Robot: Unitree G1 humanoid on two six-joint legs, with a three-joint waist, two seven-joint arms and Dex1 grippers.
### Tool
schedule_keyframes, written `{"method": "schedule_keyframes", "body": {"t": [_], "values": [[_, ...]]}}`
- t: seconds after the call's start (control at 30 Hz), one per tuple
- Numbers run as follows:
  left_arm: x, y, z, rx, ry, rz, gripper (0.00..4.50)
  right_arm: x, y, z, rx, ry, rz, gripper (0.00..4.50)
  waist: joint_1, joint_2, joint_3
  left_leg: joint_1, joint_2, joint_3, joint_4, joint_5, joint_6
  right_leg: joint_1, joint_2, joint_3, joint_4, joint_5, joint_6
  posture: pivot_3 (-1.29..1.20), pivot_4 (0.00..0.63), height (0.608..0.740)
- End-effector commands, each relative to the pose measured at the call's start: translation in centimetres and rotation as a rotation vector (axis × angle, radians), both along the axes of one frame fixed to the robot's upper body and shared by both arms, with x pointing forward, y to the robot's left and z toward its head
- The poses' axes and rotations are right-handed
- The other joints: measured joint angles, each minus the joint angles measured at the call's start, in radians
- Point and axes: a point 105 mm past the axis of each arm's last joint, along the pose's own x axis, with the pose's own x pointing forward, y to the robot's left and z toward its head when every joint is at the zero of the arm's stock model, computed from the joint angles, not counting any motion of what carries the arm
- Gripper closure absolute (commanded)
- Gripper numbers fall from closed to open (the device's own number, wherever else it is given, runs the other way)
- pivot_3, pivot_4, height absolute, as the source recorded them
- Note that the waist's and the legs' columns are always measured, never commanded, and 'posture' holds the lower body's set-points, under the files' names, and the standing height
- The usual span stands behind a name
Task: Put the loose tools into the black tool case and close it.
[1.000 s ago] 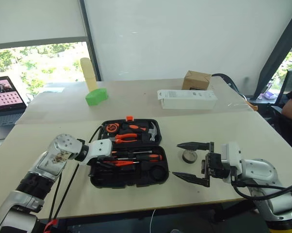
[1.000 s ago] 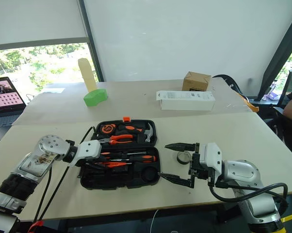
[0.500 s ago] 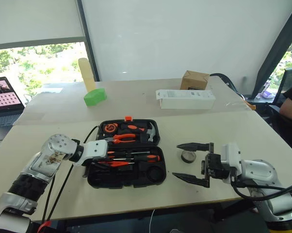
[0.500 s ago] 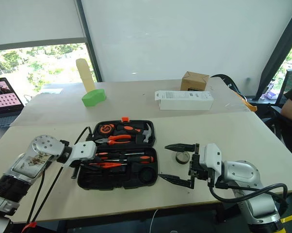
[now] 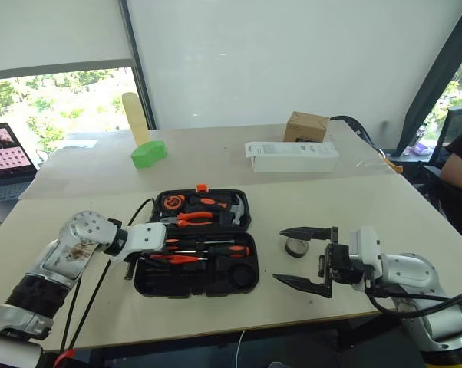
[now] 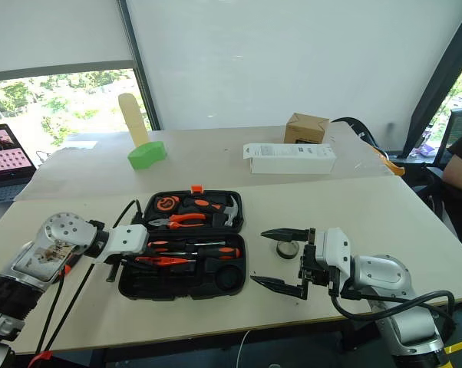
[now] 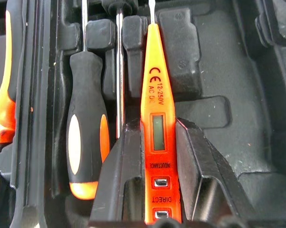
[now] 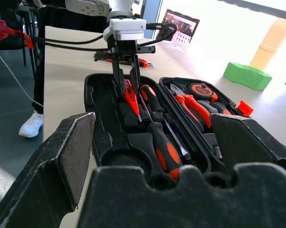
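Next, my left gripper opens, shuts its fingers and pushes the slim orange tool's handle (image 7: 160, 164) down into the slot, because the handle sits high between the gripper's fingers.
The black tool case (image 5: 146, 287) lies open in the middle of the table. Its far half holds a hammer, pliers and a tape measure. In the near half lie two orange-and-black screwdrivers (image 5: 225, 251). My left gripper (image 7: 157, 126) hangs over the case's left end, shut on the small slim orange tool (image 7: 155, 85), which lies along a slot beside a screwdriver (image 7: 83, 123). My right gripper (image 5: 304, 257) is held level to the right of the case, open, pointing at it. The small black tape roll (image 5: 297, 247) sits on the table, seen between the right gripper's fingers.
A white long carton (image 5: 291, 156) and a brown box (image 5: 306, 126) stand at the back of the table. A green sponge (image 5: 150, 152) lies at the back left, with a laptop (image 5: 4, 153) at the far left. A person's arm (image 5: 461, 161) shows at the right edge.
The view has shifted slightly. My left gripper has moved a little to the left, while the right one keeps its place; both keep their states.
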Motion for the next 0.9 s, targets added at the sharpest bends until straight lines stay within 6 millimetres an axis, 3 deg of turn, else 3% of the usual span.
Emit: {"method": "schedule_keyframes", "body": {"t": [0.03,0.07,0.1,0.13,0.27,0.47,0.6,0.63,0.67,0.83,0.9], "values": [[-0.7,1.4,-1.5,0.104,0.072,0.044,4.04,-0.1,0.1,0.5,0.004,-0.028,0.009,0.0,0.0,0.0,0.0,0.001,0.0,0.0,0.0,0.0,0.0,0.001,0.0,0.0,0.0,0.0,0.0,0.0,0.15,0.74],[-0.7,1.1,-1.3,0.081,0.074,0.057,3.54,-0.1,0.1,0.5,0.003,-0.028,0.009,0.0,0.0,0.0,0.0,0.002,0.0,0.0,-0.001,0.0,0.0,0.002,0.0,0.0,0.0,0.0,0.0,0.0,0.15,0.74],[-0.8,0.8,-1.2,0.065,0.082,0.056,3.54,-0.1,0.1,0.5,0.003,-0.028,0.009,0.0,0.0,0.0,0.0,0.003,0.0,0.0,-0.001,0.0,0.0,0.002,0.0,0.001,0.0,0.0,0.0,0.0,0.15,0.74],[-0.9,0.6,-1.1,0.055,0.084,0.053,2.96,-0.1,0.1,0.5,0.003,-0.027,0.009,0.0,0.0,0.0,0.0,0.003,0.0,0.0,-0.002,-0.001,0.001,0.002,0.0,0.001,0.0,0.0,0.0,0.0,0.15,0.74],[-0.7,-0.9,0.6,-0.065,0.015,-0.002,1.69,-0.1,0.0,0.4,0.001,-0.024,0.01,0.0,0.001,0.0,0.0,0.004,0.0,0.0,-0.002,-0.001,0.001,0.002,0.0,0.001,0.0,0.0,0.0,0.0,0.15,0.74],[-1.8,-1.7,3.2,-0.195,0.012,-0.081,1.69,-0.1,0.0,0.3,-0.001,-0.02,0.014,0.0,0.005,-0.001,0.001,-0.001,0.0,0.0,0.0,-0.001,0.001,-0.001,0.0,0.0,-0.001,0.0,0.0,0.0,0.15,0.74],[-1.4,-1.5,4.0,-0.242,-0.001,-0.055,1.69,0.0,0.0,0.2,0.0,-0.018,0.016,0.0,0.006,-0.001,0.001,-0.002,0.0,0.0,0.0,-0.001,0.001,-0.002,-0.001,0.0,-0.001,0.0,0.0,0.0,0.15,0.74],[-1.2,-1.3,3.8,-0.24,-0.009,-0.041,2.21,0.0,0.1,0.2,0.001,-0.018,0.017,0.0,0.006,-0.001,0.001,-0.002,-0.001,0.0,0.0,-0.001,0.001,-0.001,-0.001,-0.001,-0.001,0.0,0.0,0.0,0.15,0.74],[-0.9,-1.0,3.6,-0.239,-0.018,-0.025,2.38,0.0,0.1,0.2,0.002,-0.018,0.017,0.0,0.006,-0.001,0.001,-0.002,-0.001,0.0,0.0,-0.001,0.001,-0.001,-0.001,-0.001,-0.002,0.0,0.0,0.0,0.15,0.74],[-0.7,-0.4,2.5,-0.239,-0.002,-0.002,4.23,0.0,0.1,0.2,0.004,-0.016,0.016,0.0,0.006,-0.001,0.001,-0.002,-0.001,0.0,0.0,-0.001,0.001,-0.001,-0.001,-0.001,-0.001,0.0,0.0,0.0,0.15,0.74],[-0.6,-0.2,2.1,-0.238,-0.004,0.013,4.44,0.0,0.1,0.1,0.003,-0.015,0.014,0.0,0.005,-0.001,0.001,-0.002,-0.001,0.0,0.0,-0.001,0.001,-0.001,-0.001,-0.001,-0.001,0.0,0.0,0.0,0.15,0.74]]}}
